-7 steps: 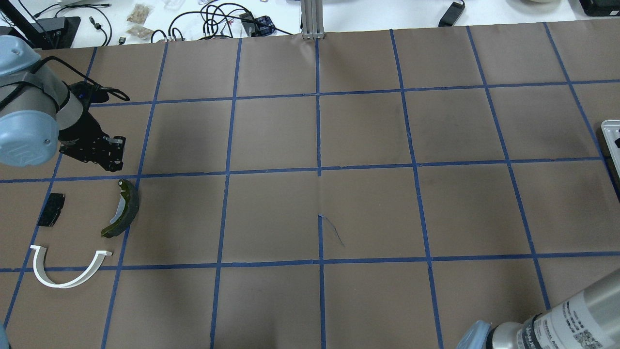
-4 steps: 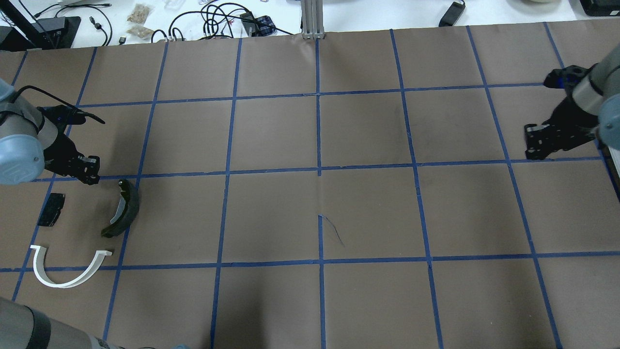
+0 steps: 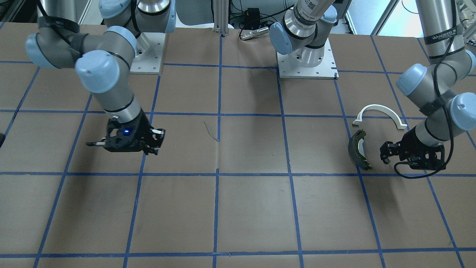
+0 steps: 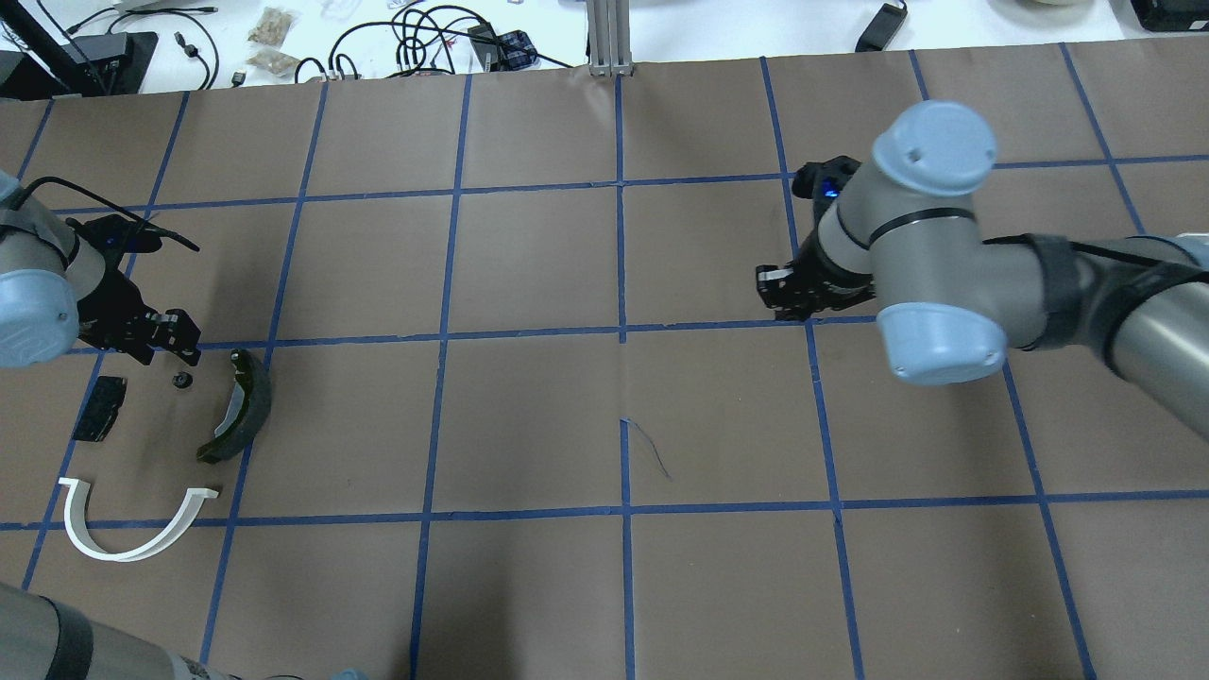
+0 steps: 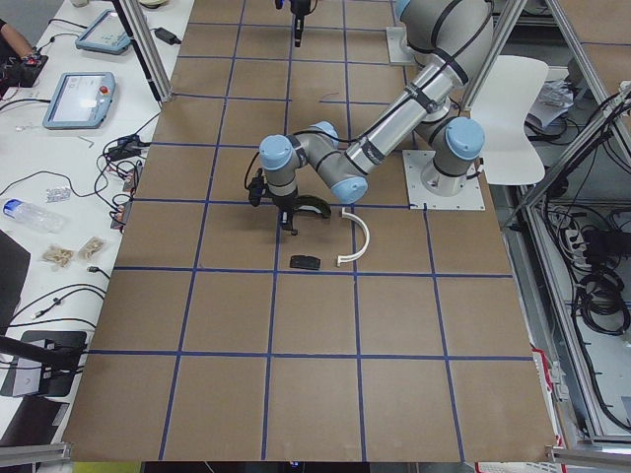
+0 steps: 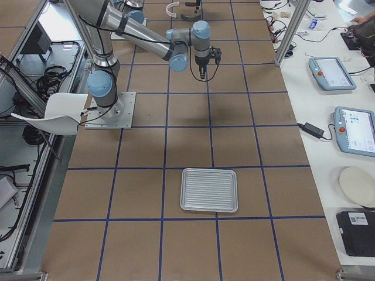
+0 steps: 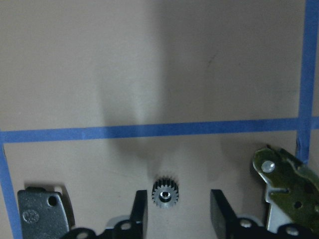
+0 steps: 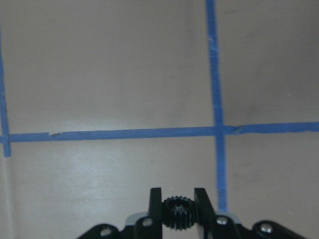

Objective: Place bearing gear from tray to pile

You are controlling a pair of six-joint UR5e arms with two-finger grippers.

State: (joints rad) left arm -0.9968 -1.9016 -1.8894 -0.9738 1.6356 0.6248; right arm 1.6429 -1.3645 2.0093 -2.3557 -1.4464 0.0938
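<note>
The pile is out of my right gripper's reach, so next I put the black bearing gear down at the paper's middle (image 3: 221, 165) for my left gripper to pick up.
My left gripper (image 4: 168, 338) is open, low over the table. In the left wrist view a small silver-toothed bearing gear (image 7: 165, 194) lies on the paper between the open fingers (image 7: 141, 215); from overhead it is a dark dot (image 4: 179, 380). Around it is the pile: a dark brake shoe (image 4: 241, 406), a black pad (image 4: 99, 408) and a white arch (image 4: 132, 534). My right gripper (image 4: 770, 291) hovers right of the table's centre. It is shut on a second, black bearing gear (image 8: 175, 213). The tray (image 6: 209, 189) is ribbed metal and shows nothing in it.
Brown paper with a blue tape grid covers the table (image 4: 604, 425). Cables and small bags (image 4: 416, 42) lie beyond the far edge. The arm bases (image 3: 306, 61) stand at the robot's side. Tablets and a plate (image 6: 357, 187) sit on a side bench.
My right arm has swung in from the right edge to just right of centre. A small gear now lies on the table by the brake shoe, under my left gripper, which has moved sideways and down.
</note>
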